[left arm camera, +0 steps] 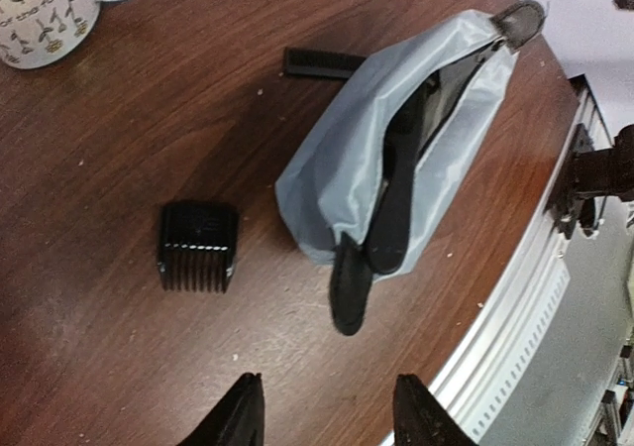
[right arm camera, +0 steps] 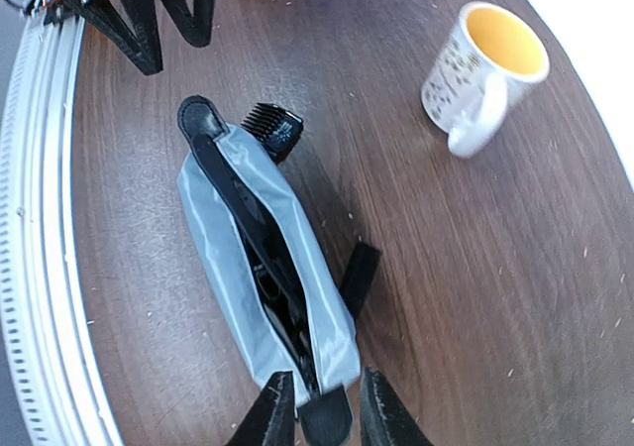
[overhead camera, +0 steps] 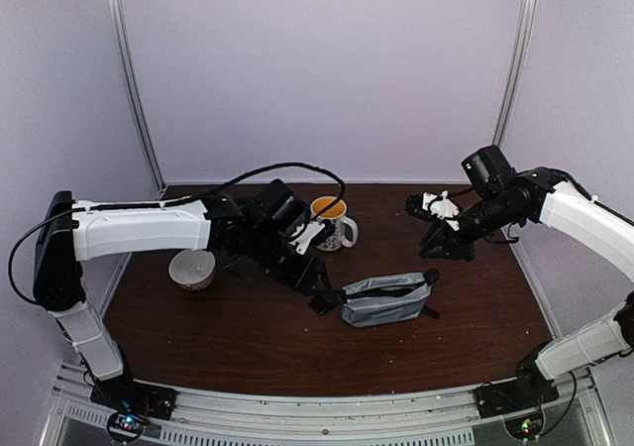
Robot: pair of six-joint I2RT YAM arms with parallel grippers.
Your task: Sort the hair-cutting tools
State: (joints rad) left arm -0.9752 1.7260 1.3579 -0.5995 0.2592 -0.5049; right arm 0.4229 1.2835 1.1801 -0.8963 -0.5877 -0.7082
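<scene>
I can see the dark tool's end (left arm camera: 388,248) sticking out over the pouch's edge beside its tab. I should hold that tab (left arm camera: 349,297) with my left gripper while my right gripper pushes the tool into the pouch.
The grey zip pouch (overhead camera: 386,299) lies open on the table, with dark tools inside that I cannot tell apart (right arm camera: 282,287). A small black clipper guard with comb teeth (left arm camera: 198,246) sits beside its left end and also shows in the right wrist view (right arm camera: 272,129). One flat black comb (left arm camera: 322,62) pokes out from under the pouch's far side, also visible in the right wrist view (right arm camera: 359,276). My left gripper (left arm camera: 327,411) is open and empty, just short of the pouch's left tab (left arm camera: 352,287). My right gripper (right arm camera: 325,416) is open, hovering over the right tab (right arm camera: 327,424). Scissors are hidden.
A patterned mug (overhead camera: 332,218) with a yellow inside stands behind the pouch. A white bowl (overhead camera: 191,268) sits at the left under the left arm. The table's near edge and metal rail (left arm camera: 535,297) run close to the pouch.
</scene>
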